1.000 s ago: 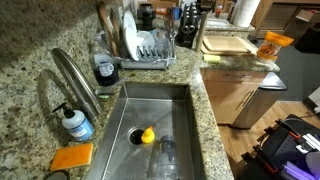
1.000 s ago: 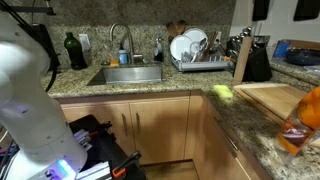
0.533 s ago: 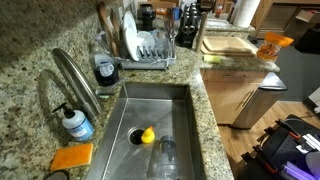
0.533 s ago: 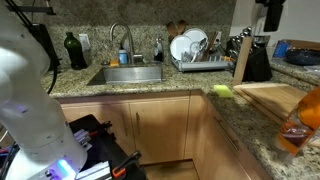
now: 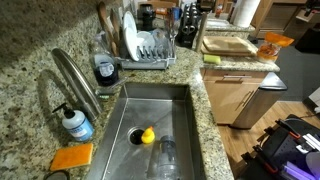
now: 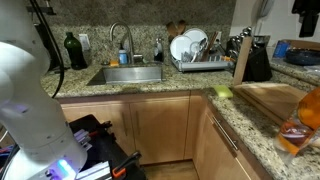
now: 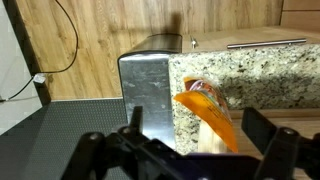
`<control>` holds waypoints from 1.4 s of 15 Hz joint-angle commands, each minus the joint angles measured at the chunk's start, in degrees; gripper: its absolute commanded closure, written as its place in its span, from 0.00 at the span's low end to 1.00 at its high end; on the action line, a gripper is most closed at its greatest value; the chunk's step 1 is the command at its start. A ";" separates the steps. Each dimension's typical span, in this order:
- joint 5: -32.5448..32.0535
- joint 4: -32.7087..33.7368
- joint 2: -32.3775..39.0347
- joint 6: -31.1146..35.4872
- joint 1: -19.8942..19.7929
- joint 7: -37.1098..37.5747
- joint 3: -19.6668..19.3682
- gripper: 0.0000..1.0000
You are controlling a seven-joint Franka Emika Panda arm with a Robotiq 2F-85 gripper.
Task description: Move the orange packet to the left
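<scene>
The orange packet point(image 7: 208, 108) is standing up with its top edge point(image 6: 312, 97) below my open fingers, so my gripper needs to go on down until the fingers are on both sides of the packet's top edge before it closes.
The orange packet point(image 5: 272, 44) stands upright on the granite counter beside a wooden cutting board point(image 5: 228, 44). It also shows at the right edge in an exterior view point(image 6: 300, 118). In the wrist view the packet point(image 7: 212, 112) lies between and beyond my two dark fingers. My gripper point(image 7: 195, 116) is open and empty, and nothing touches the packet. In an exterior view the gripper point(image 6: 305, 5) hangs high at the top right, above the packet, mostly cut off by the frame.
A sink point(image 5: 185, 92) holds a yellow rubber duck point(image 5: 147, 135) and a glass. A flat orange sponge point(image 5: 71, 157), a soap bottle point(image 5: 75, 122), a faucet point(image 5: 75, 75), a dish rack point(image 5: 150, 48) and a knife block point(image 6: 247, 58) stand around it.
In an exterior view the gripper has moved right along the top of the frame, to above the packet. The packet has not moved.
</scene>
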 commanded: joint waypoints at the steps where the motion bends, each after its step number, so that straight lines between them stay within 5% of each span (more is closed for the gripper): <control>1: 1.66 1.60 1.69 -3.02 -2.47 -7.90 1.72 0.00; 7: 12.79 16.16 18.08 -11.01 -10.14 -29.29 4.13 0.00; 9: 10.24 21.43 22.30 -15.36 -10.22 -22.08 5.38 0.00; 10: 9.93 13.91 16.92 -10.97 -10.60 -24.58 5.98 0.00; 14: 8.46 19.83 22.26 -13.06 -11.21 -23.28 7.40 0.00; 21: 1.41 26.15 32.25 -5.49 -11.46 -23.83 10.87 0.00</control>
